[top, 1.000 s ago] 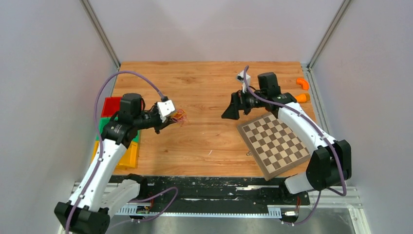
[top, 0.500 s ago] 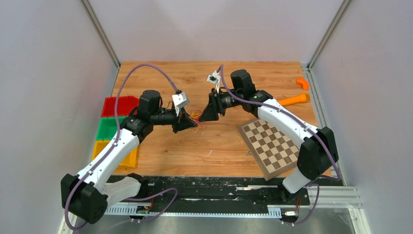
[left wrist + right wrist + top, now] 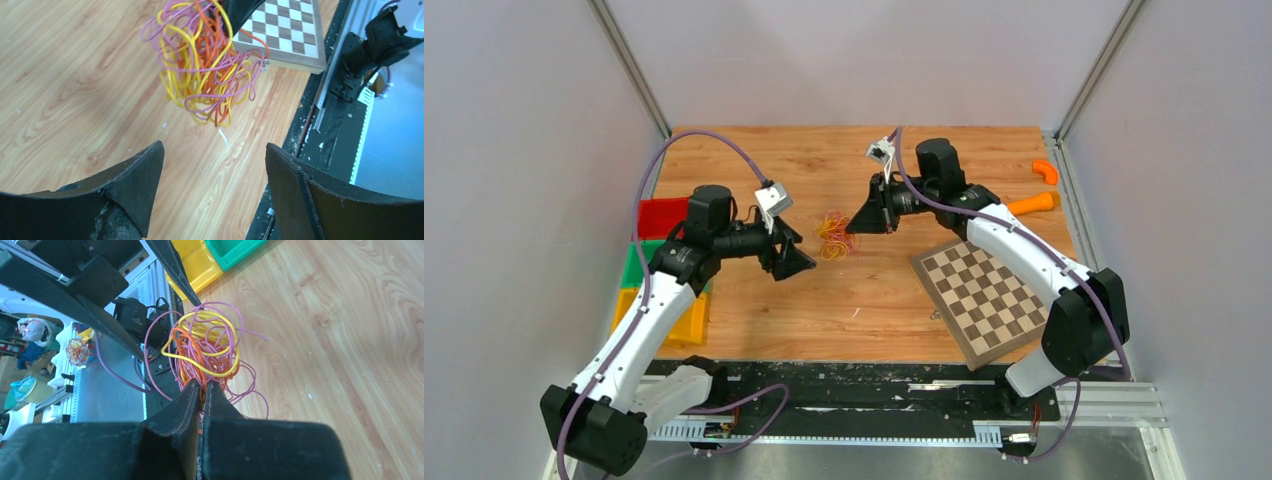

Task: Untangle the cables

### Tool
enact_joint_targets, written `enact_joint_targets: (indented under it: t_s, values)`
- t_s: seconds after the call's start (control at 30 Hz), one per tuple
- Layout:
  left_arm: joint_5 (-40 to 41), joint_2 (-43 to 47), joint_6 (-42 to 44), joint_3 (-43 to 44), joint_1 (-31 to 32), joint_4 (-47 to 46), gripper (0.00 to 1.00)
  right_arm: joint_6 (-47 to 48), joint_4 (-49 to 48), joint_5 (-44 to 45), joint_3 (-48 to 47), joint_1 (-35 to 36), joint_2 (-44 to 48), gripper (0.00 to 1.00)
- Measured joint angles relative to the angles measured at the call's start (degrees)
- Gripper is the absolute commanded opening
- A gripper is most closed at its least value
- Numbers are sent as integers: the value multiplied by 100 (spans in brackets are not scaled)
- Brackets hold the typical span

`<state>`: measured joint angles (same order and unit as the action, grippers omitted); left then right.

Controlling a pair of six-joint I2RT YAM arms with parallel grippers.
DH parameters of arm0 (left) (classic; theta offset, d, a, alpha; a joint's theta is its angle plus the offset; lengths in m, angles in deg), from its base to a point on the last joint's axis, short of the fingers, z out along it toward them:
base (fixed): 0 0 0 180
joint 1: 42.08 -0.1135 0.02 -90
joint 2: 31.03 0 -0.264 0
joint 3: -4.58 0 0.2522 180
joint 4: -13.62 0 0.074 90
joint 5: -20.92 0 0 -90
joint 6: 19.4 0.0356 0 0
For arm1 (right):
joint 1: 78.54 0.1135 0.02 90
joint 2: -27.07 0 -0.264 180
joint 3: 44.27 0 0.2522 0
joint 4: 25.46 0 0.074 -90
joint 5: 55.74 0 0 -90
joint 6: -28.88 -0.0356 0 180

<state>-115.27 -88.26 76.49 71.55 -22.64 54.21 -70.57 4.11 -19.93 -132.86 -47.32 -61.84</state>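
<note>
I should close my left gripper on the cables' lower loops and pull them toward the bins to stretch the tangle, because the cables hang bunched from my right gripper alone.
The cables are a tangled bundle of thin orange, yellow and pink strands hanging just above the wooden table, between the two arms. My right gripper is shut on the bundle's right side. In the right wrist view the fingers pinch orange strands, and the cables spread out beyond my right gripper. My left gripper stands open, down and left of the bundle. In the left wrist view the cables hang ahead of my left gripper, clear of both fingers.
A checkerboard lies at the right front. Red, green and yellow bins line the left edge. Two orange objects lie at the far right. A black rail runs along the near edge.
The left gripper has let go of the cables, opened and drawn back left. The right gripper has closed on the bundle and now holds it alone.
</note>
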Motion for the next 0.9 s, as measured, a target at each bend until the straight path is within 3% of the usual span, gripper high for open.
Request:
enact_joint_targets:
  t_s: [0.2, 0.27, 0.33, 0.4, 0.43, 0.5, 0.77, 0.8, 0.87, 0.9]
  values:
    - [22, -83, 76, 90, -85, -24, 81, 7, -20, 13, 76, -68, 50, 0]
    - [24, -214, 46, 94, -2, -229, 73, 7, -22, 13, 76, -63, 50, 0]
    - [42, -444, 11, 157, 136, -367, 49, 9, -22, 15, 74, -61, 50, 0]
    - [72, -693, -48, 260, 295, -413, 32, 15, -7, 31, 61, -68, 42, 0]
    - [146, -940, -79, 365, 428, -442, 13, 35, 15, 52, 9, -138, 31, 0]
    - [179, -953, -125, 365, 437, -433, 1, 39, 20, 42, -2, -225, 28, 0]
    - [205, -251, -94, 4, -184, -122, 1, -2, 20, 323, -13, -1392, 28, 0]
    - [184, -142, -76, -66, -306, -55, 6, -48, 17, 330, -13, -1530, 28, 0]
    - [153, 26, -59, -201, -472, 22, 50, -170, -13, 280, -13, -1722, 28, 0]
    - [125, 92, -81, -271, -610, 35, 58, -264, -63, 212, -11, -1773, 28, 0]
